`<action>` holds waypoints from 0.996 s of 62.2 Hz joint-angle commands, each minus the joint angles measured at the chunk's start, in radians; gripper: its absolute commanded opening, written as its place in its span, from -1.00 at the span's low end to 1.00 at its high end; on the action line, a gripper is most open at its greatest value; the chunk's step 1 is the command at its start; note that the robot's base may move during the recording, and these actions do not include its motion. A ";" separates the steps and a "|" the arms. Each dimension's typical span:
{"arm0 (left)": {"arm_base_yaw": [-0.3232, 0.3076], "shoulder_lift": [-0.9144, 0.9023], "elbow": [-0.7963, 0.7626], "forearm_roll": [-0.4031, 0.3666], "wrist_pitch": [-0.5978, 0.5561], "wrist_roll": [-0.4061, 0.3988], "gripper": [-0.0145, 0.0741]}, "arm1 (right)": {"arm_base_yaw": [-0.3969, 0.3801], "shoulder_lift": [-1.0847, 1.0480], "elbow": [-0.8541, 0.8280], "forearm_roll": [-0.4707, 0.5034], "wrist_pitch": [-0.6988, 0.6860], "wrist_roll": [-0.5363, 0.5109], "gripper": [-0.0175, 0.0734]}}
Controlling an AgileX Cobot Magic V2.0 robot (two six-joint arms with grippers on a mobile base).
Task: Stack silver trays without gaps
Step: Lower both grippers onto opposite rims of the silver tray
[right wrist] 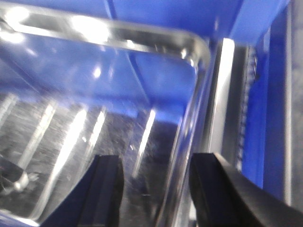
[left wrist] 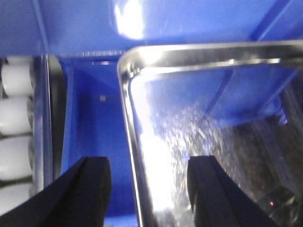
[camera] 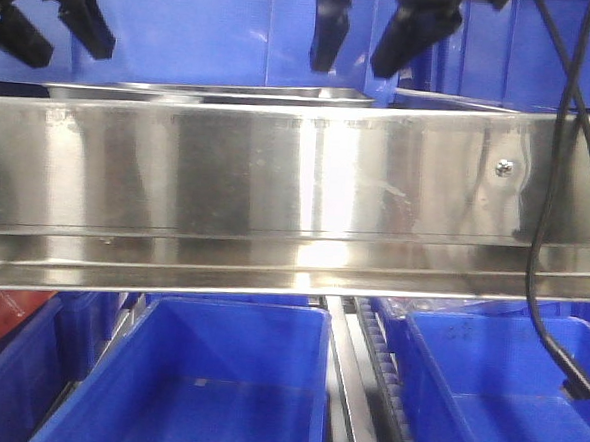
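Note:
The silver tray (camera: 223, 95) will come free and leave the blue bin behind when the robot lifts, because an open blue gap (left wrist: 98, 135) runs along the tray's rim.
A silver tray (camera: 213, 93) shows only as a thin rim behind the steel rail, and a second silver rim (camera: 453, 98) peeks out to its right. My left gripper (camera: 70, 52) hangs open above the tray's left end. In the left wrist view the left gripper (left wrist: 149, 189) straddles the left rim of the tray (left wrist: 127, 94), one finger (left wrist: 90, 189) outside and the other inside. My right gripper (camera: 353, 66) is open too. In the right wrist view the right gripper (right wrist: 156, 189) straddles the right rim of the tray (right wrist: 196, 94). Neither gripper is closed on metal.
A long steel rail (camera: 277, 180) with screw heads crosses the front view and hides most of the trays. Blue bins (camera: 195, 375) (camera: 505, 384) sit below it, and a blue bin wall (left wrist: 90, 118) lies beside the tray. A black cable (camera: 557, 197) hangs at the right. White rollers (left wrist: 14, 118) line the left.

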 commanded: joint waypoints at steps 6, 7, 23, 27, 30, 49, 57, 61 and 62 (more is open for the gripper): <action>-0.006 0.021 -0.032 -0.001 -0.028 0.001 -0.03 | -0.019 0.012 -0.008 -0.015 -0.005 0.001 -0.10; -0.006 0.023 -0.036 -0.001 -0.025 0.001 -0.03 | -0.021 0.011 -0.008 -0.015 -0.005 0.001 -0.10; -0.006 0.096 -0.097 -0.001 -0.004 0.001 -0.03 | -0.058 0.011 -0.008 -0.015 -0.009 0.001 -0.10; -0.006 0.112 -0.111 0.004 0.011 0.001 -0.03 | -0.058 0.011 -0.008 -0.015 -0.012 0.001 -0.10; -0.006 0.126 -0.125 0.020 0.034 0.001 -0.03 | -0.058 0.011 -0.008 -0.015 -0.026 0.001 -0.10; -0.004 0.162 -0.141 0.034 0.071 -0.008 -0.03 | -0.055 0.027 -0.008 -0.011 -0.039 0.001 -0.10; 0.005 0.162 -0.141 0.036 0.081 -0.032 -0.03 | -0.050 0.048 -0.008 -0.006 -0.048 0.001 -0.10; 0.009 0.162 -0.141 0.041 0.099 -0.034 -0.03 | -0.049 0.056 -0.008 -0.004 -0.050 0.003 -0.10; 0.012 0.162 -0.141 0.041 0.103 -0.034 -0.03 | -0.049 0.058 -0.008 -0.004 -0.050 0.007 -0.10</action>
